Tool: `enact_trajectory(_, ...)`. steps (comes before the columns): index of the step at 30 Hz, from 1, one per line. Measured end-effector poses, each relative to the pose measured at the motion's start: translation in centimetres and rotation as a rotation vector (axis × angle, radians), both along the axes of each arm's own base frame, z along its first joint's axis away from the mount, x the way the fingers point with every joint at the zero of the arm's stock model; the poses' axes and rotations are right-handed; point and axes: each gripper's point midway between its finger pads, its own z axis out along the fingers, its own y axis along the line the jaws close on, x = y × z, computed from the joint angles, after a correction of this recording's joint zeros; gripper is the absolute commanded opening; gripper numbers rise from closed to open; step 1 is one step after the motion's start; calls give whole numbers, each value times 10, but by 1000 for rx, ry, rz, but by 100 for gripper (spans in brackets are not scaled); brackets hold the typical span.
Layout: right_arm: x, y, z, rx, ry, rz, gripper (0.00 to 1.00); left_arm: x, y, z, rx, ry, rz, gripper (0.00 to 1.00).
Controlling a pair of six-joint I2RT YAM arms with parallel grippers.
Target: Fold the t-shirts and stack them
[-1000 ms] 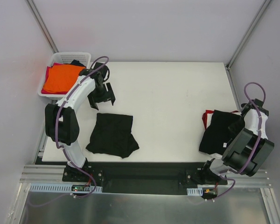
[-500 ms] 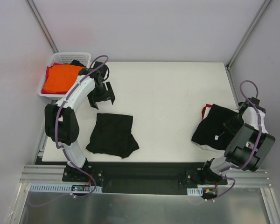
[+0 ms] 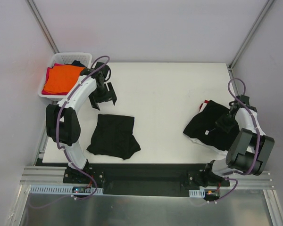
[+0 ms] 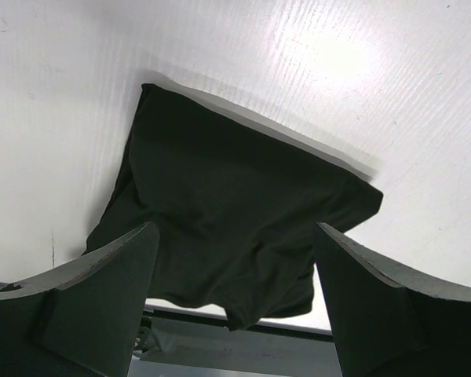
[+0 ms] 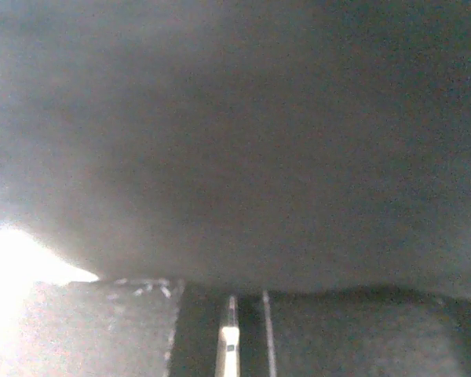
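I should first slide the t-shirt stack [image 3: 208, 126] toward the middle [image 3: 167, 127] with my right gripper, since it sits at the table's side edge, far from the folded black t-shirt.
A folded black t-shirt [image 3: 114, 136] lies on the white table [image 3: 170, 89] near the front left; it also shows in the left wrist view [image 4: 235, 181]. My left gripper [image 3: 104, 103] is open and empty, held above the table just behind that shirt [image 4: 235, 229]. My right gripper [image 3: 225, 123] is shut on a second black t-shirt [image 3: 203, 129] at the right side, over a red shirt edge [image 3: 207, 102]. Dark cloth [image 5: 235, 141] fills the right wrist view, with the jaws [image 5: 247, 330] closed together at the bottom.
A white lattice basket [image 3: 85, 56] stands at the back left corner holding an orange shirt [image 3: 61, 77] and other dark and red shirts. The table's right edge [image 3: 236, 94] is close to the right arm. A black rail [image 3: 141, 174] runs along the front.
My right gripper has moved left and away from the table's right edge, dragging the black t-shirt leftward with it. The left arm and the folded shirt have not moved.
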Motion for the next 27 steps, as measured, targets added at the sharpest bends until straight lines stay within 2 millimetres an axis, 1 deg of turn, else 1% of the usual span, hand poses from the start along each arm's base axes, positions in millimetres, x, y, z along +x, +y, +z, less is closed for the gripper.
enact_trajectory(5,-3,19,2,20,-28,42,1,4,-5,-1,0,-1,-10,80)
enact_trajectory(7,-7,24,3,29,-36,45,1,5,-6,-2,0,0,-12,80)
enact_trajectory(15,-38,42,6,66,61,68,1,6,-6,-6,3,12,-12,80)
enact_trajectory(19,-55,48,12,79,111,73,1,5,-6,-8,4,19,-13,80)
enact_trajectory(21,-59,50,17,84,126,74,1,5,-6,-8,4,20,-13,80)
enact_trajectory(23,-59,51,27,93,130,76,1,5,-7,-8,4,19,-15,80)
enact_trajectory(24,-55,51,35,95,119,78,1,5,-7,-8,5,20,-18,80)
enact_trajectory(25,-47,50,46,91,90,80,1,5,-8,-8,4,19,-21,80)
enact_trajectory(27,-26,47,73,80,7,83,1,8,-11,-6,3,12,-30,80)
